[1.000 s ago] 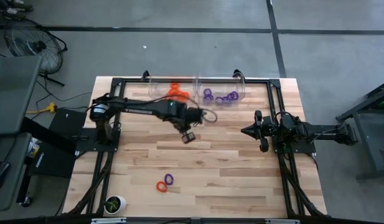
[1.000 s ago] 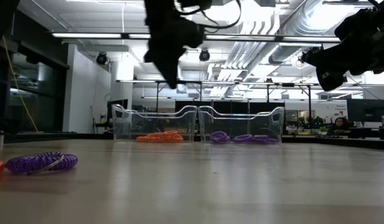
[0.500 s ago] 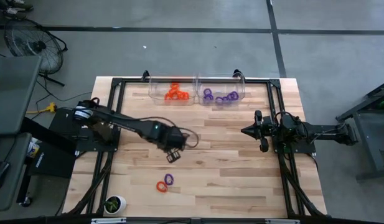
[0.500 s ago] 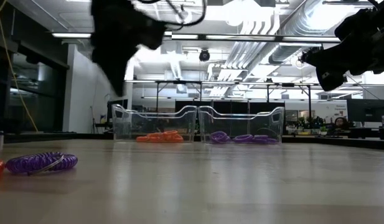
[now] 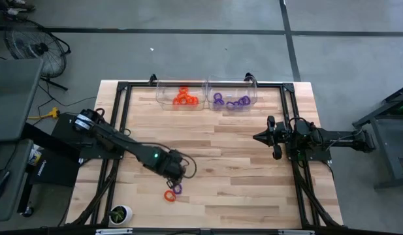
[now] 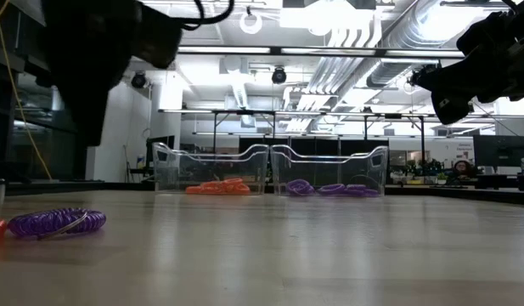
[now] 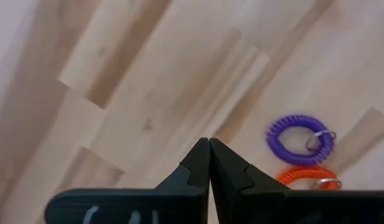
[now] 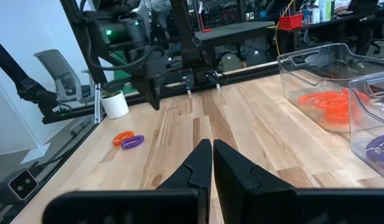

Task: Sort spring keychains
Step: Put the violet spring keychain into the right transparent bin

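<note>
The purple keychain [image 7: 297, 116] has my left gripper hanging closed and empty beside it. I should open the gripper and put its fingers on both sides of the coil [image 7: 273, 138] across from the metal ring before I lift.
Two spring keychains lie flat on the table near its near-left part: a purple one [image 5: 177, 189] [image 7: 300, 138] [image 6: 56, 223] and an orange one [image 5: 168, 195] [image 7: 309, 178] touching it. My left gripper [image 5: 176, 172] [image 7: 209, 142] hangs shut just above the table, a little to the far side of the pair, touching nothing. Several orange keychains [image 5: 183, 96] lie in the left clear bin and several purple ones [image 5: 231, 101] in the right clear bin. My right gripper [image 5: 274, 138] [image 8: 212, 144] waits shut at the table's right side.
The two clear bins [image 5: 180, 86] [image 6: 329, 167] stand side by side at the far edge. A small white plant pot [image 5: 121, 213] sits at the near-left corner. Black frame rails [image 5: 116, 117] run along the left, right and far sides. Bare wood lies between the arms.
My left gripper has travelled from the table's middle toward the near-left, coming down close to the purple and orange keychains on the table, its fingers shut throughout. The keychains and my right arm have stayed put.
</note>
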